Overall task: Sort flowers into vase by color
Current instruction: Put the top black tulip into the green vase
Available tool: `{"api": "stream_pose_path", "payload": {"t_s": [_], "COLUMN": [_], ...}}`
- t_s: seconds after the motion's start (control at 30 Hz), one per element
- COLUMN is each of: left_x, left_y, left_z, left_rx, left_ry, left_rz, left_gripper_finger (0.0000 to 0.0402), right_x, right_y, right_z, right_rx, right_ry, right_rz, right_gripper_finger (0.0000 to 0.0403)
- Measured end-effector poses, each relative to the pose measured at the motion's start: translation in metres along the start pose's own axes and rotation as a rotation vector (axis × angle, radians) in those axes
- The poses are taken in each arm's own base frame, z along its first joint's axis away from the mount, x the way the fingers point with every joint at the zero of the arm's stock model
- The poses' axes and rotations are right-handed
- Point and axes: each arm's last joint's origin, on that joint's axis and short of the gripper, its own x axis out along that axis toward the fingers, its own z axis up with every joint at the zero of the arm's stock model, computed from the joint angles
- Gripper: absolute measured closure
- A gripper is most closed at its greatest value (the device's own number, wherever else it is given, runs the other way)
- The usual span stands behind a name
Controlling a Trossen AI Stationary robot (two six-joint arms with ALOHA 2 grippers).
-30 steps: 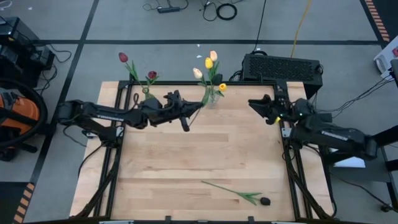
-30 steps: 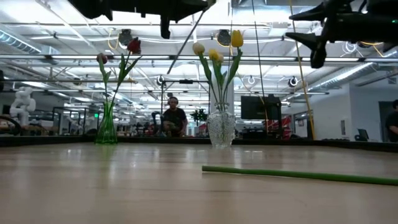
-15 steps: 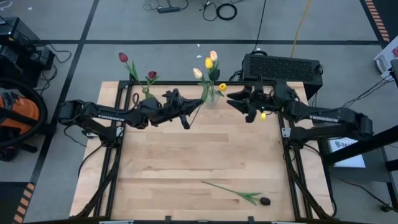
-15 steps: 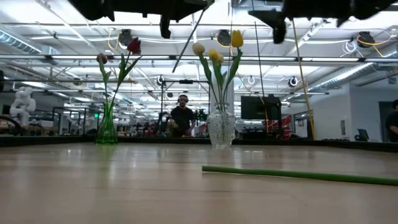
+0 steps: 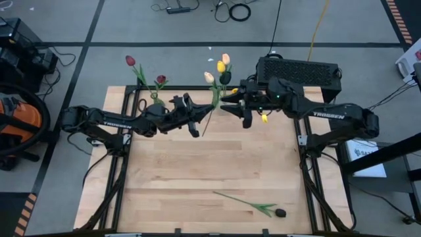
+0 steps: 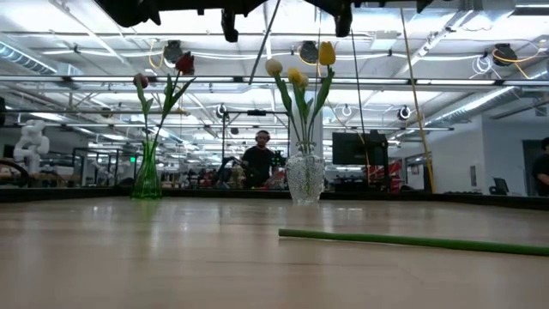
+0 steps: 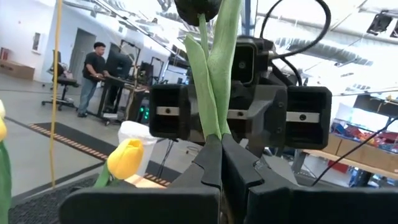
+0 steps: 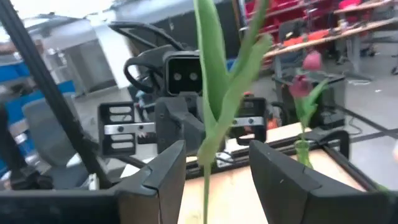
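The dark-headed flower's stem [image 5: 208,123] slants below my upward-tipped left gripper, so my right gripper should hold the flower's leaves [image 5: 215,97] while my left gripper levels and regrips the stem.
My left gripper [image 5: 199,120] is shut on a dark-headed flower [image 7: 214,68] held in the air over the table's far middle. My right gripper [image 8: 211,168] is open, one finger on each side of that flower's stem [image 8: 208,146] and apart from it; it reaches in from the table's right [image 5: 230,108]. A clear vase [image 6: 304,178] holds yellow and cream tulips [image 5: 222,66]. A green vase [image 6: 147,176] holds red tulips [image 5: 130,60]. Another dark-headed flower [image 5: 250,205] lies flat on the table near the front right. My left gripper pinches the flower's stem and leaf bases [image 7: 215,132] between its two shut fingers. The fingers come from the table's left, tipped a little upward, and lie across the stem. The flower is lifted clear, its head [image 7: 198,9] up and its stem end [image 6: 250,79] slanting down below the fingers.
The two vases stand close together along the table's far edge, the clear one just beyond both grippers. A black box [image 5: 299,71] sits behind the far right corner. The wooden table's middle [image 5: 210,164] is bare. People stand in the room beyond.
My right gripper has swung from the table's far right toward the left and upward, rolling as it went, until its open fingers stand around the held flower's stem. My left gripper has stayed in place and tipped upward a little, so the stem stands steeper.
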Motion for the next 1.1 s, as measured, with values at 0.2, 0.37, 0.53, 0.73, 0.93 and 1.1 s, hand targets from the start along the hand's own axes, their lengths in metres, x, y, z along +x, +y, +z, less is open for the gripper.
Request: {"api": "stream_pose_path", "payload": {"t_s": [0.2, 0.37, 0.53, 0.73, 0.93, 1.1], "left_x": [0.000, 0.000, 0.000, 0.000, 0.000, 0.000], "left_y": [0.000, -0.001, -0.001, -0.001, -0.001, 0.000], "left_z": [0.000, 0.000, -0.001, -0.001, -0.002, -0.004], "left_rx": [0.000, 0.001, 0.001, 0.002, 0.005, 0.009], "left_ry": [0.005, 0.010, 0.013, 0.019, 0.031, 0.052], "left_rz": [-0.015, -0.036, -0.035, -0.034, -0.031, -0.025], "left_gripper_finger": [0.0402, 0.0402, 0.0402, 0.0402, 0.0402, 0.0391], "right_x": [0.021, 0.030, 0.032, 0.032, 0.032, 0.032], "right_y": [-0.001, -0.004, -0.005, -0.005, -0.005, -0.005], "right_z": [0.010, 0.010, 0.007, 0.008, 0.008, 0.008], "right_rx": [-0.004, 0.005, 0.010, 0.008, 0.001, -0.012], "right_ry": [0.022, 0.047, 0.055, 0.049, 0.048, 0.053], "right_rz": [0.048, 0.041, 0.034, 0.034, 0.034, 0.034], "right_gripper_finger": [0.0234, 0.0234, 0.0236, 0.0276, 0.0340, 0.0394]}}
